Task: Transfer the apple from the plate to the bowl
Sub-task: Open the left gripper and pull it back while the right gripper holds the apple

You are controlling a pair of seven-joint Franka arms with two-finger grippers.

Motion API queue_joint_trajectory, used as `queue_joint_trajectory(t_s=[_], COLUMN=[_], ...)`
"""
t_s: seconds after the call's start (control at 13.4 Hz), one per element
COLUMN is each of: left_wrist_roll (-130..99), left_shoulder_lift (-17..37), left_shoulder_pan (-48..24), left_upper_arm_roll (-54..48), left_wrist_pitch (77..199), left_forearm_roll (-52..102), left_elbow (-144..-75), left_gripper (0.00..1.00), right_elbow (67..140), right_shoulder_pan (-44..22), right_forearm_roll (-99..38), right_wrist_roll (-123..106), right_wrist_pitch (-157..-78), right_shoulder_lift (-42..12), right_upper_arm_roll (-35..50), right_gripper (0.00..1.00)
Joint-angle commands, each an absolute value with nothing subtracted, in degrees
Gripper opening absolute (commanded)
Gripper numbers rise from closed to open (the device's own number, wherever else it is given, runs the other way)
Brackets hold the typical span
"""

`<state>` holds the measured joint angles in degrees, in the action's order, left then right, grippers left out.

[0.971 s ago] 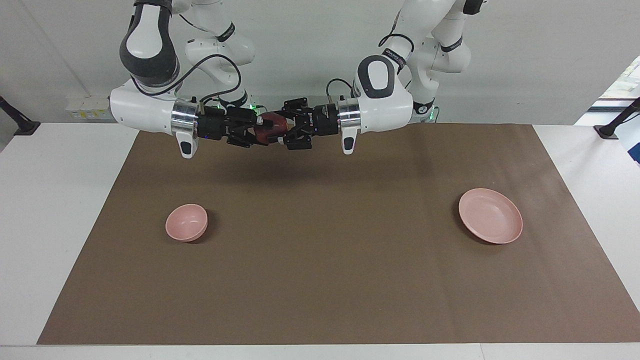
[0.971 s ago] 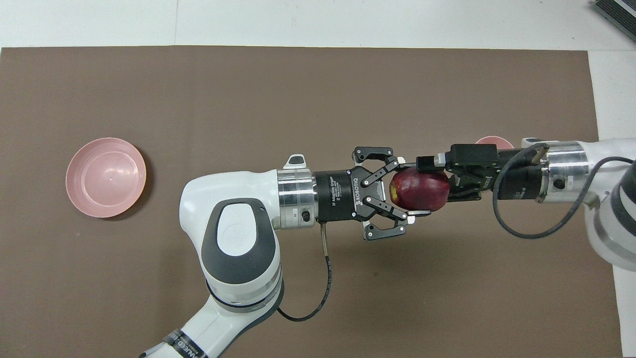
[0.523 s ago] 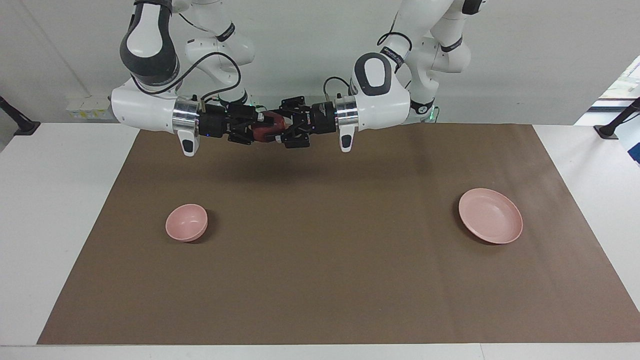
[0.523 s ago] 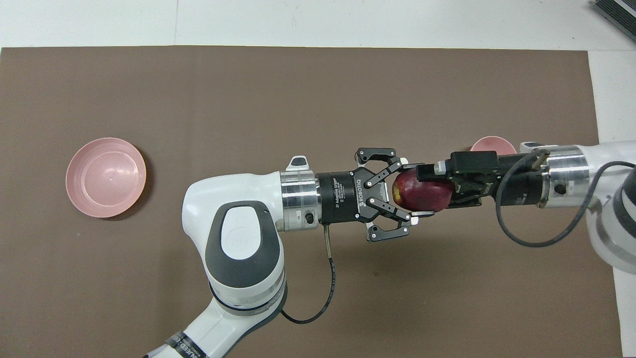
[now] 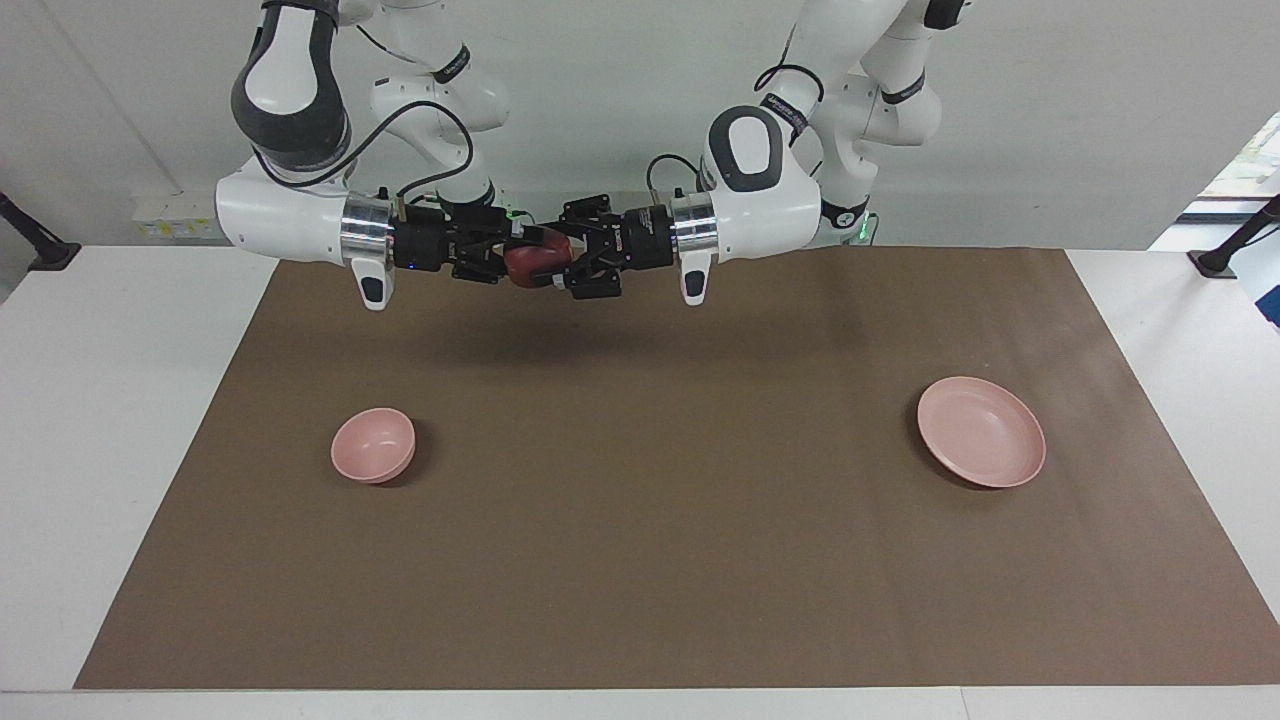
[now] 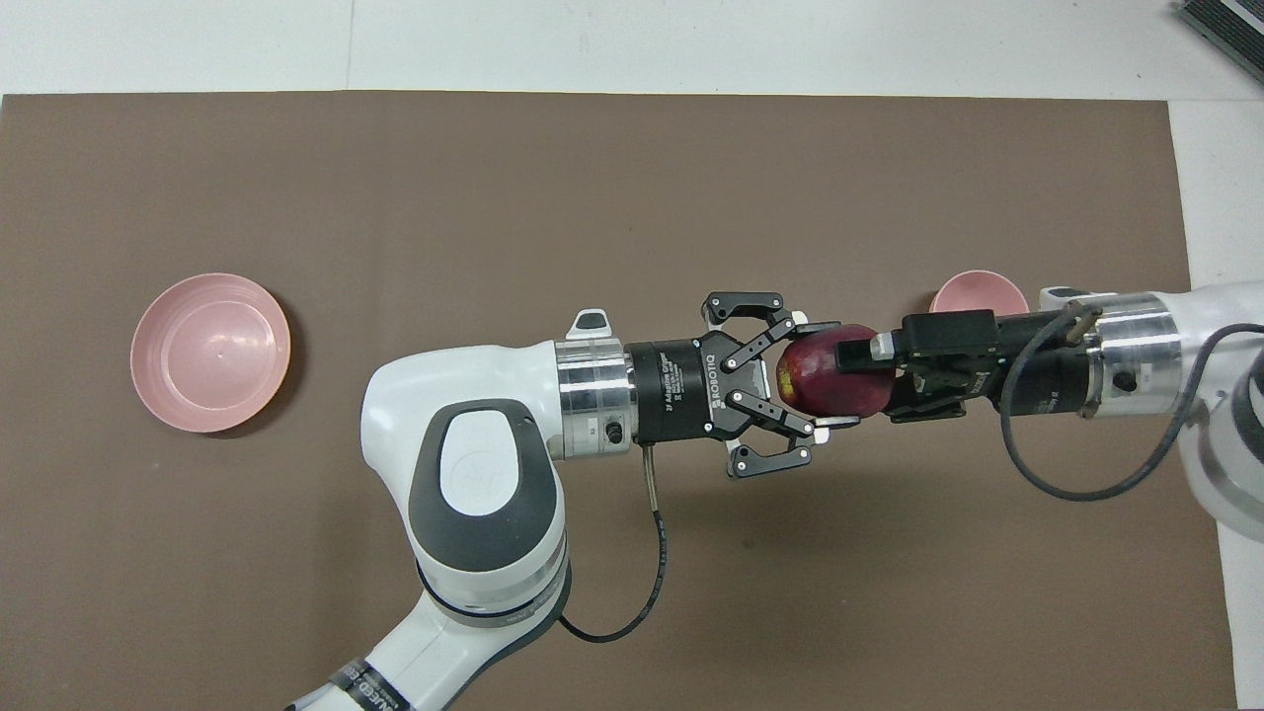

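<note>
My left gripper is holding the apple, but the bowl (image 6: 979, 291) is on my right gripper's side, so next my right gripper takes the apple (image 6: 827, 374) before my left gripper opens.
The dark red apple (image 5: 530, 262) (image 6: 834, 385) hangs in the air above the mat, between the two grippers. My left gripper (image 5: 552, 266) (image 6: 825, 375) is shut on it from the plate's side. My right gripper (image 5: 508, 262) (image 6: 861, 381) meets it from the bowl's side, open, with one finger lying over the apple's top; whether its fingers touch the apple I cannot tell. The small deep pink bowl (image 5: 372, 444) (image 6: 978, 291) stands empty toward the right arm's end, half hidden by the right arm in the overhead view. The wide pink plate (image 5: 981, 431) (image 6: 210, 352) lies empty toward the left arm's end.
A brown mat (image 5: 660, 560) covers most of the white table (image 5: 110, 420). Both grippers stretch level over the middle of the mat.
Both grippers and the apple have stayed at the same height. The right gripper's upper finger has come in over the apple. The left gripper's hold is unchanged.
</note>
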<state>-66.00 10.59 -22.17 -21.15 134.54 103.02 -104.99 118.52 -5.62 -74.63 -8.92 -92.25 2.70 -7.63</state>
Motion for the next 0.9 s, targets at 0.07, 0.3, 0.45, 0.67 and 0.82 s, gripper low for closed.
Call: queue_joint_trajectory(t_s=[0.07, 0.3, 0.45, 0.67, 0.82], left_wrist_roll=[-66.7, -66.3, -65.0, -64.2, -64.2], left_shoulder_lift=[9.8, 9.8, 9.8, 9.1, 9.4], left_shoulder_pan=[-22.7, -22.7, -22.5, -20.4, -18.1], left_upper_arm_roll=[-20.9, -20.9, -20.8, -20.3, -20.3], left_wrist_pitch=[135.7, 135.7, 135.4, 134.7, 134.4], left_forearm_roll=[104.2, 103.3, 101.7, 97.8, 90.0], left_elbow=[-105.1, -105.0, -104.8, -104.8, -104.8], left_gripper=[0.00, 0.29, 1.00, 1.00, 1.00], right_elbow=[119.2, 118.5, 116.6, 115.1, 114.8], right_shoulder_pan=[-5.3, -5.4, -4.7, -2.6, -1.6], right_forearm_roll=[-73.0, -71.9, -68.7, -63.8, -58.2], right_wrist_roll=[-6.3, -5.9, -5.9, -6.2, -6.4], right_wrist_pitch=[-92.1, -92.4, -92.4, -92.4, -93.6], right_shoulder_lift=[3.5, 3.2, 2.0, 1.1, 0.9], right_upper_arm_roll=[-7.5, -7.5, -7.6, -7.6, -7.6], right_gripper=[0.00, 0.00, 0.00, 0.00, 0.00])
